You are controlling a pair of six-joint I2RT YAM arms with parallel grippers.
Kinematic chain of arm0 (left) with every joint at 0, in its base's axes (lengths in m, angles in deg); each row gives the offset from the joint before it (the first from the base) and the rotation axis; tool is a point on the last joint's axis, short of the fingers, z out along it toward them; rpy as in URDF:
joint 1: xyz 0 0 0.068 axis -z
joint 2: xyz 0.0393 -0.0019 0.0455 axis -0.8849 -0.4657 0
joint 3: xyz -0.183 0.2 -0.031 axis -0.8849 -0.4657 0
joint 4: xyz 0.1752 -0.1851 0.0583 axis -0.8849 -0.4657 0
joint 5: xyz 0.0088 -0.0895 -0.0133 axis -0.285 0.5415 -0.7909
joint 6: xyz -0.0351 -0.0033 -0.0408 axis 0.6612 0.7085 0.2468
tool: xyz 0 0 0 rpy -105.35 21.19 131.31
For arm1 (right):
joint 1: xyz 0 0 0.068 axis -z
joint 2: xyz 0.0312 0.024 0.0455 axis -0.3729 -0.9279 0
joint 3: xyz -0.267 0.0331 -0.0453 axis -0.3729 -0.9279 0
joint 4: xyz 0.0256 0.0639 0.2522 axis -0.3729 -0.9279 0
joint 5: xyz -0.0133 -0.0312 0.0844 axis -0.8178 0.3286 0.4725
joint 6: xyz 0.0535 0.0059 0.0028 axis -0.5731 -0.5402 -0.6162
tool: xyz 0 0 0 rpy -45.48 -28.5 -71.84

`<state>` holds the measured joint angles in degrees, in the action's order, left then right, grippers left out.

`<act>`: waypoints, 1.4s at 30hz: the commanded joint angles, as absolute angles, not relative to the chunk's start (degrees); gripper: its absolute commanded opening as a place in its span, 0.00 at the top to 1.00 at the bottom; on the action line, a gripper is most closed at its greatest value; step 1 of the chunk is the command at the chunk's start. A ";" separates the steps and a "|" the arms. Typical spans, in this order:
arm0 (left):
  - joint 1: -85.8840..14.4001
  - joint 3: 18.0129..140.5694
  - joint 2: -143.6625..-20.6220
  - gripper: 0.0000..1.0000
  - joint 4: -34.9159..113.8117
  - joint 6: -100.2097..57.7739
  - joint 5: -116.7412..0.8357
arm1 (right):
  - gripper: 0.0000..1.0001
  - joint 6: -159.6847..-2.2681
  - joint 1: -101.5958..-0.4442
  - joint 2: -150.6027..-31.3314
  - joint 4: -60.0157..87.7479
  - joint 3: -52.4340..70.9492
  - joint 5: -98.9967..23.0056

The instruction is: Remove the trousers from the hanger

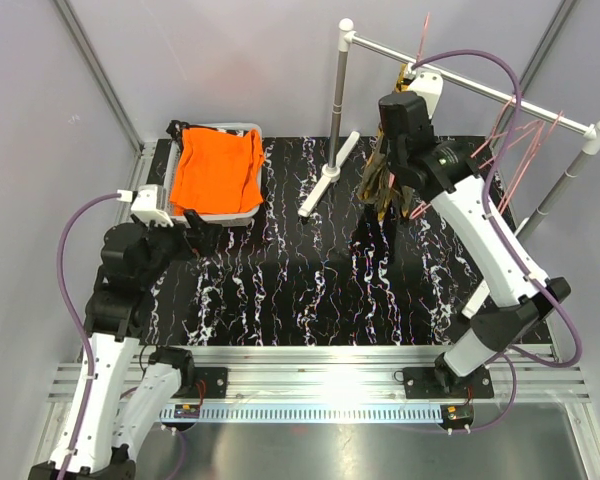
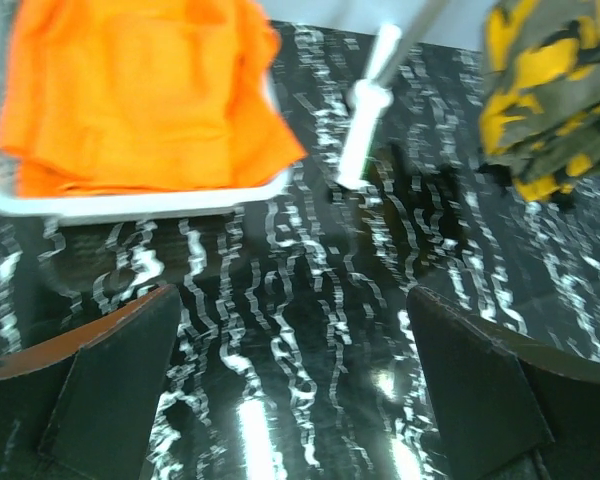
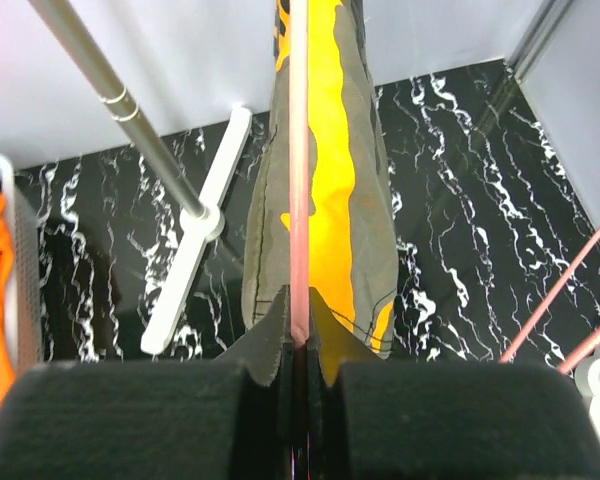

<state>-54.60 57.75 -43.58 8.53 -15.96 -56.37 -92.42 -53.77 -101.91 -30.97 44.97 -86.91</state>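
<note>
The pink hanger's bar (image 3: 299,190) is held in my right gripper, and my open left gripper should keep moving toward the camouflage trousers (image 1: 374,186) and close on their cloth.
The orange-and-olive camouflage trousers (image 1: 377,188) hang on a thin pink hanger (image 3: 299,170) below the rack's rail (image 1: 470,77). My right gripper (image 3: 298,335) is shut on that hanger's bar, right above the cloth (image 3: 340,210). It shows in the top view (image 1: 387,160) against the trousers. The plain orange trousers (image 1: 217,168) lie in a white basket (image 1: 220,217) at the back left. My left gripper (image 1: 197,233) is open and empty, low over the mat, just in front of the basket (image 2: 130,205). The black speckled trousers peek out at the basket's back left corner.
The rack's grey post (image 1: 337,110) and white foot (image 1: 320,190) stand between the basket and the hanging trousers. Several empty pink hangers (image 1: 520,150) hang further right on the rail. The mat (image 1: 310,290) is black with white veins. Grey walls close in both sides.
</note>
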 commanded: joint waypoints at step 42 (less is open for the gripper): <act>14.49 68.99 -82.76 0.26 57.03 -45.01 -104.27 | 1.00 -103.52 -79.54 -67.72 -29.93 23.62 -67.78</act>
<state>14.62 65.60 -81.96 50.91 -43.39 -99.82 -102.59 -78.05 -69.28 -42.22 22.44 -67.00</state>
